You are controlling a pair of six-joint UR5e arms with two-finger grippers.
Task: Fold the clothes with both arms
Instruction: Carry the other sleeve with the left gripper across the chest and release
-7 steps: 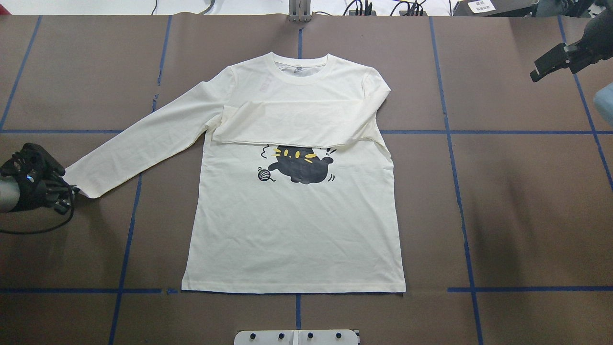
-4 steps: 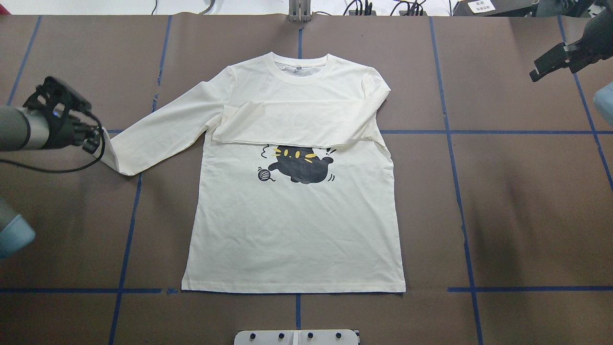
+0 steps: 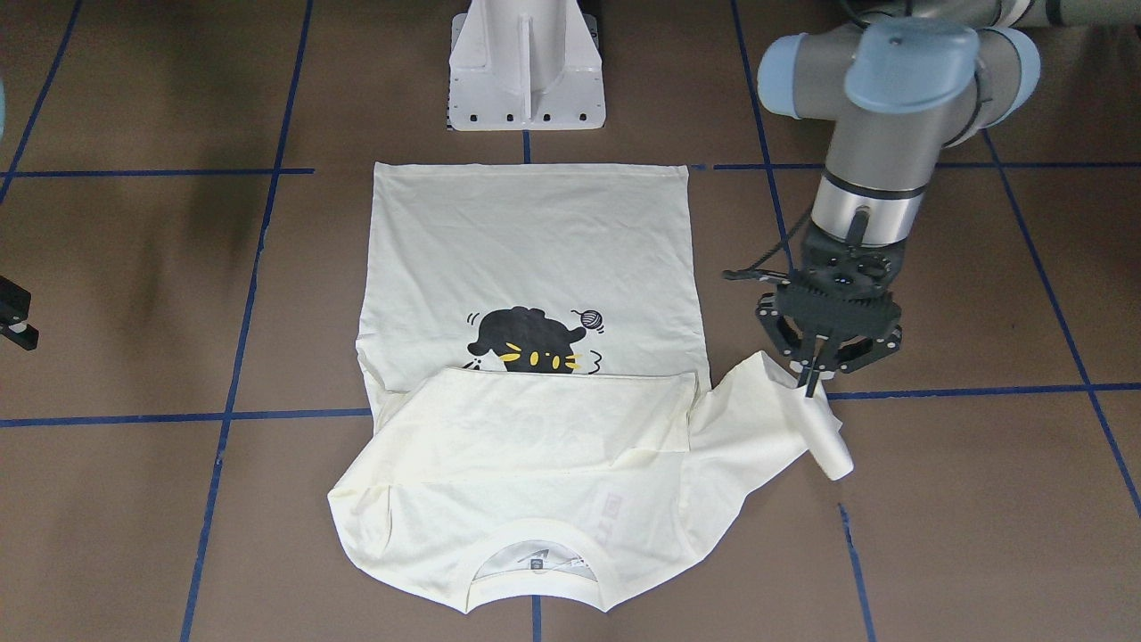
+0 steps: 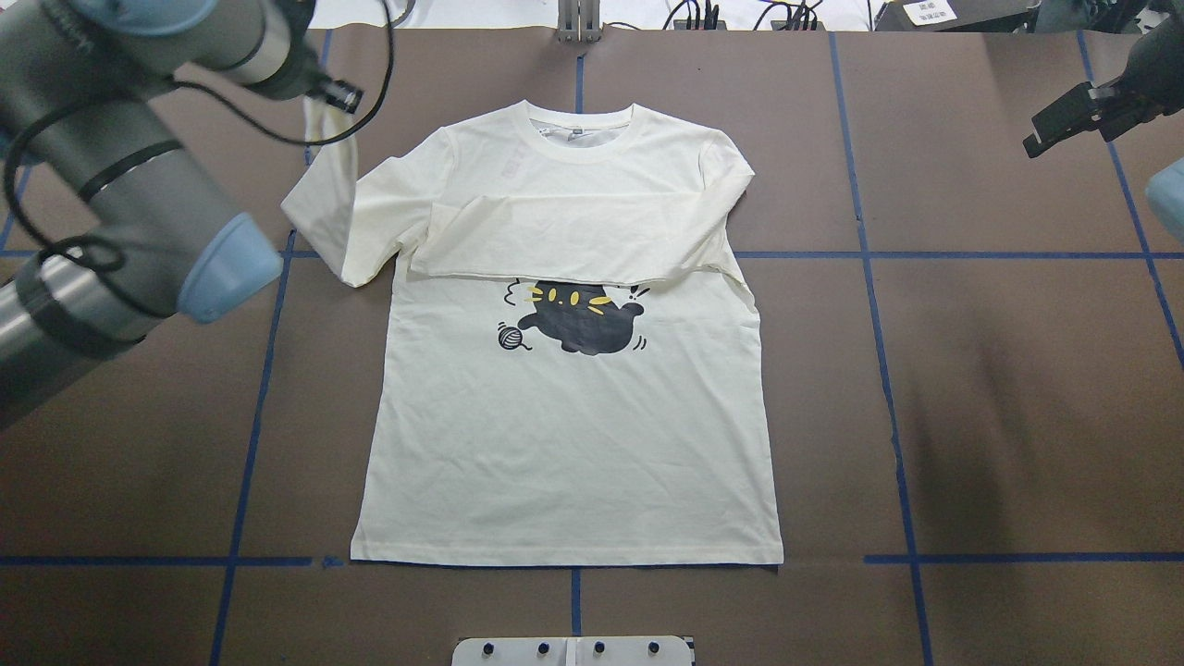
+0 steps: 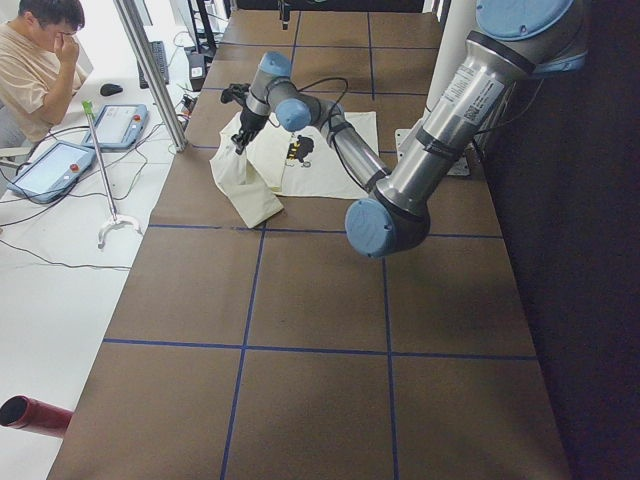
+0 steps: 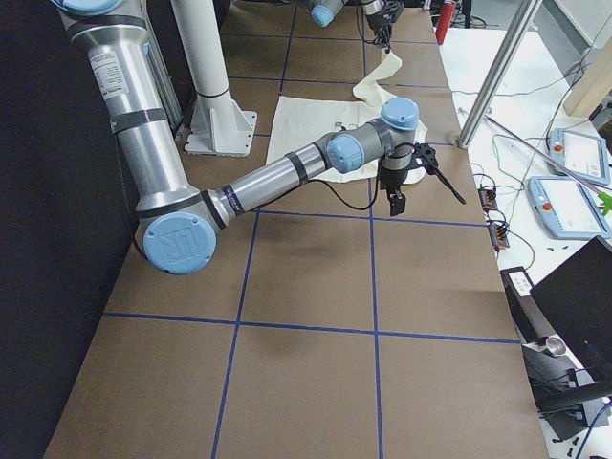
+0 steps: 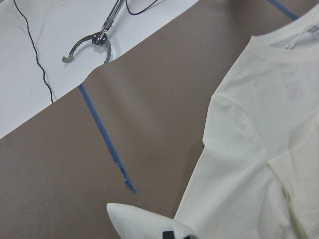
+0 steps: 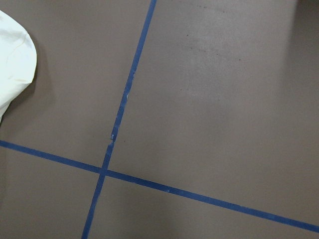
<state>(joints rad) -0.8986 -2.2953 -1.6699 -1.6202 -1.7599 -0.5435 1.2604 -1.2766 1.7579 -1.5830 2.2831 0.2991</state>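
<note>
I can see the folded sleeve flat across the chest (image 3: 535, 424), so I should carry on carrying the cuff in my left gripper over that sleeve and let go at the shirt's opposite side edge (image 3: 412, 387).
The cream long-sleeved T-shirt (image 4: 573, 444) lies flat, print side up, with the black cat (image 4: 578, 319) half covered. One sleeve (image 4: 573, 236) is folded across the chest. My left gripper (image 3: 813, 382) is shut on the cuff of the other sleeve (image 3: 758, 419) and holds it above the table beside the shoulder; the sleeve (image 4: 324, 203) hangs bent below it. The left arm (image 4: 139, 185) hides that gripper in the overhead view. My right gripper (image 4: 1031, 146) hovers open and empty, far off past the shirt's other side, and also shows as the right gripper (image 3: 16, 318) at the front-facing view's edge.
A white pedestal (image 3: 526, 71) stands at the hem side. Blue tape lines (image 4: 888, 370) cross the brown table. Beyond the table's collar-side edge sit a person (image 5: 40, 60), tablets (image 5: 115, 125) and a metal grabber tool (image 7: 92, 42).
My left gripper lifted the sleeve cuff off the table and carried it up and in toward the shoulder, bending the sleeve. The right arm stayed put.
</note>
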